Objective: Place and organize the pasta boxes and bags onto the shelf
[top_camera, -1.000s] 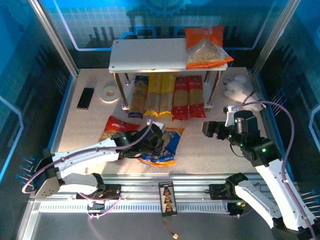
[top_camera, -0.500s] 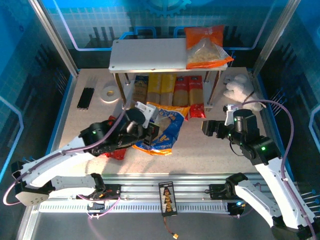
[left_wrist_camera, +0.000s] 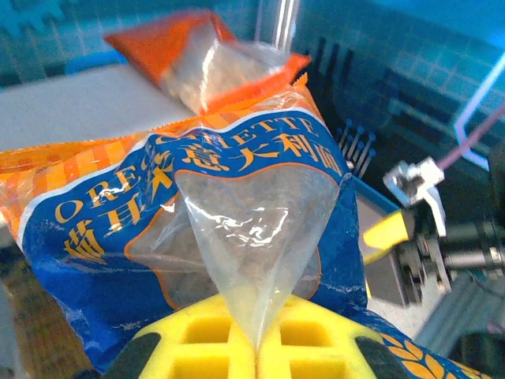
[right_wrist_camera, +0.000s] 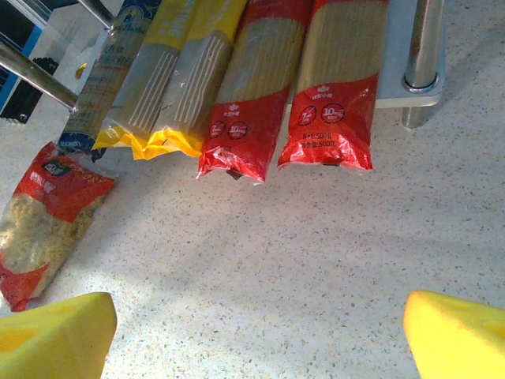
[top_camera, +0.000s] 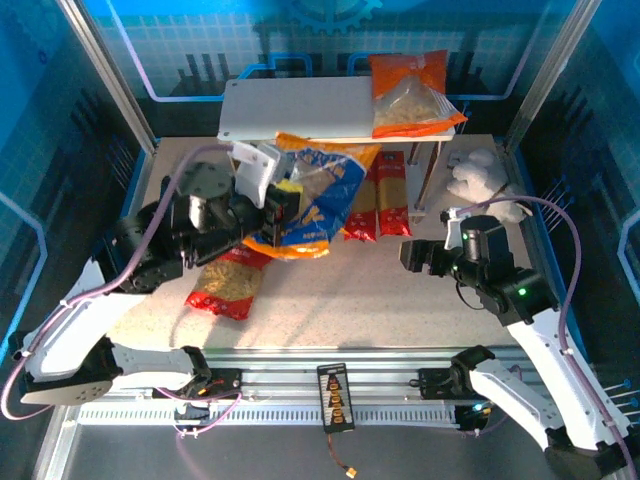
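Note:
My left gripper keeps carrying the blue bag up until it rests there, as the top board (top_camera: 338,104) beside the orange bag is free for it.
My left gripper (top_camera: 283,207) is shut on the clear window of the blue bag (top_camera: 312,190), holding it in the air in front of the shelf (top_camera: 290,110). In the left wrist view the film of the blue bag (left_wrist_camera: 197,197) is pinched between the yellow pads of the gripper (left_wrist_camera: 260,343). The orange bag (top_camera: 410,95) lies on the top board's right end. The red bag (top_camera: 228,282) lies on the table. On the lower board lie a dark blue pack (right_wrist_camera: 110,71), two yellow packs (right_wrist_camera: 177,79) and two red packs of long pasta. My right gripper (top_camera: 414,257) hangs open over bare table.
A white plush toy (top_camera: 480,178) sits right of the shelf. A black stick bundle (top_camera: 171,195) and a white tape roll (top_camera: 217,186) lie to its left. The top board's left and middle part (left_wrist_camera: 71,103) is bare.
My left arm has lifted the blue bag off the table and carried it up and back toward the shelf, uncovering the red bag. The right arm has barely moved.

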Robot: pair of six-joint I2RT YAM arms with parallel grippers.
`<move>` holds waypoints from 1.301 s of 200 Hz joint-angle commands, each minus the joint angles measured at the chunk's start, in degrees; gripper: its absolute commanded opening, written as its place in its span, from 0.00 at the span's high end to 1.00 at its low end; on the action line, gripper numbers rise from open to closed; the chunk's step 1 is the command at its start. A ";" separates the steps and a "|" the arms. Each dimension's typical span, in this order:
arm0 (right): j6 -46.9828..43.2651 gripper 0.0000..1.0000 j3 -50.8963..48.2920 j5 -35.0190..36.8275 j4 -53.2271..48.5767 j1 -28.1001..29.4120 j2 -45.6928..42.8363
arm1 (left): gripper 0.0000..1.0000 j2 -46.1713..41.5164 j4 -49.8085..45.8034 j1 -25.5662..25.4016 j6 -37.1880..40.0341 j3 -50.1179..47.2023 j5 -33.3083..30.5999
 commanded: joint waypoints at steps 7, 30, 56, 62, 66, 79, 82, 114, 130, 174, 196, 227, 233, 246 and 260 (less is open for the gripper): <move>0.90 0.06 2.06 0.71 1.07 2.23 1.03 | 1.00 4.31 6.34 3.87 6.11 11.60 -1.14; 1.06 0.06 2.06 1.15 1.88 4.07 2.19 | 1.00 8.40 7.35 6.55 7.38 17.00 -1.66; 1.16 0.06 1.96 0.89 2.86 6.17 3.49 | 1.00 12.24 11.44 10.16 7.36 18.52 -1.64; 0.99 0.06 1.97 0.78 3.19 6.79 3.70 | 1.00 13.22 12.65 10.84 7.15 18.66 -1.43; 0.78 0.06 1.91 0.60 3.38 7.14 3.77 | 1.00 13.81 13.52 11.33 6.99 18.72 -1.19; 0.22 0.06 1.96 -0.10 4.17 8.06 3.94 | 1.00 16.29 15.33 12.49 6.95 19.92 -1.23; 0.22 0.06 1.97 -0.28 4.26 8.24 3.92 | 1.00 17.01 15.62 12.78 7.03 20.46 -1.27; -1.01 0.06 2.58 -0.64 4.20 9.08 3.65 | 1.00 25.92 15.09 15.23 7.54 30.86 -0.92; -1.86 0.06 2.85 0.00 3.82 9.04 3.56 | 1.00 30.42 14.53 15.98 7.80 36.51 -1.18; -3.34 0.05 2.94 1.28 3.14 8.97 3.63 | 1.00 36.45 16.84 19.01 6.63 41.27 -3.41; -4.08 0.05 3.01 1.99 2.88 8.92 3.64 | 1.00 37.68 19.44 19.48 7.79 41.10 -5.07; -4.78 0.05 3.03 2.33 3.03 8.47 3.83 | 1.00 40.19 21.46 21.82 4.46 42.36 -2.20; -4.73 0.05 2.87 2.27 3.20 8.31 3.83 | 1.00 40.78 21.24 22.26 3.76 43.02 -1.76; -4.73 0.05 2.55 2.07 3.48 8.14 3.83 | 1.00 41.68 21.51 22.59 3.27 43.64 -1.55; -4.74 0.05 2.25 1.91 3.67 7.84 3.83 | 1.00 42.26 22.04 22.73 3.27 43.64 -1.77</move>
